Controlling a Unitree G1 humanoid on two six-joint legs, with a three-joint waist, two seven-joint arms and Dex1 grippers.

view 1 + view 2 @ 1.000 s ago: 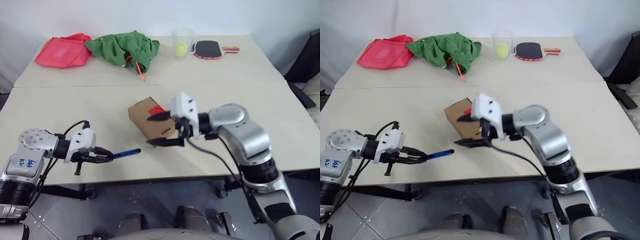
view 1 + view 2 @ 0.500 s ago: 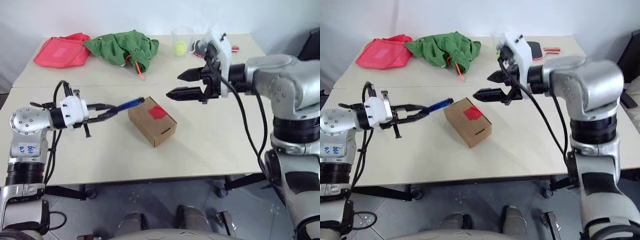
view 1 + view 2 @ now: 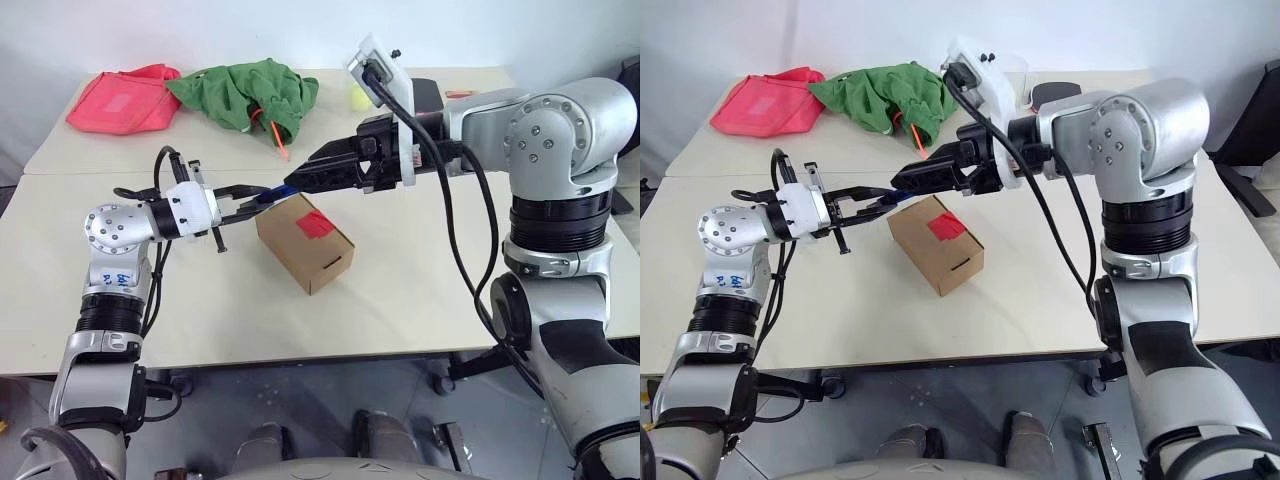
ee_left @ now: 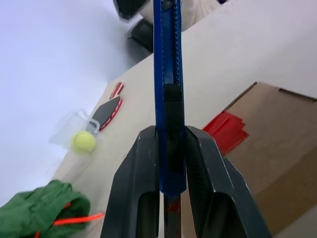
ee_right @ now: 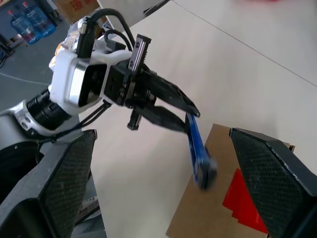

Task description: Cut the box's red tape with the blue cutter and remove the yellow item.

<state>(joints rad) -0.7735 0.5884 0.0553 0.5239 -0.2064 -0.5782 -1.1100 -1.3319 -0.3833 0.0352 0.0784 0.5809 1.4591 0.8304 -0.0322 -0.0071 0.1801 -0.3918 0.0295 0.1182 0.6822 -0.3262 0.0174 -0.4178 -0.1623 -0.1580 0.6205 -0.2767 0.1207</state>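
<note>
I should expect the red tape (image 3: 314,224) to go on down the box's hidden side when I bring the cutter there, because the tape reaches the box's edge (image 3: 327,218).
The brown box (image 3: 305,243) lies on the table with its flaps down and the red tape (image 3: 316,224) on its top face. Above the box's far left corner my left gripper (image 3: 243,197) is shut on the blue cutter (image 3: 272,192), which points right. The cutter (image 4: 166,74) runs out between the left fingers (image 4: 136,188). My right gripper (image 3: 305,176) reaches in from the right, open. In the right wrist view the cutter's free end (image 5: 199,156) hangs between its wide-spread fingers (image 5: 270,173) without touching them.
At the table's far edge lie a pink-red bag (image 3: 125,100), a green cloth (image 3: 250,92) with a thin orange-red stick (image 3: 278,140), a yellow-green ball (image 3: 357,98) in a clear cup, and a paddle (image 4: 106,112). A seam crosses the table behind the box.
My left gripper rose and carried the cutter right, up over the box. My right gripper left the box, rose, opened wider and turned left toward the cutter's tip.
</note>
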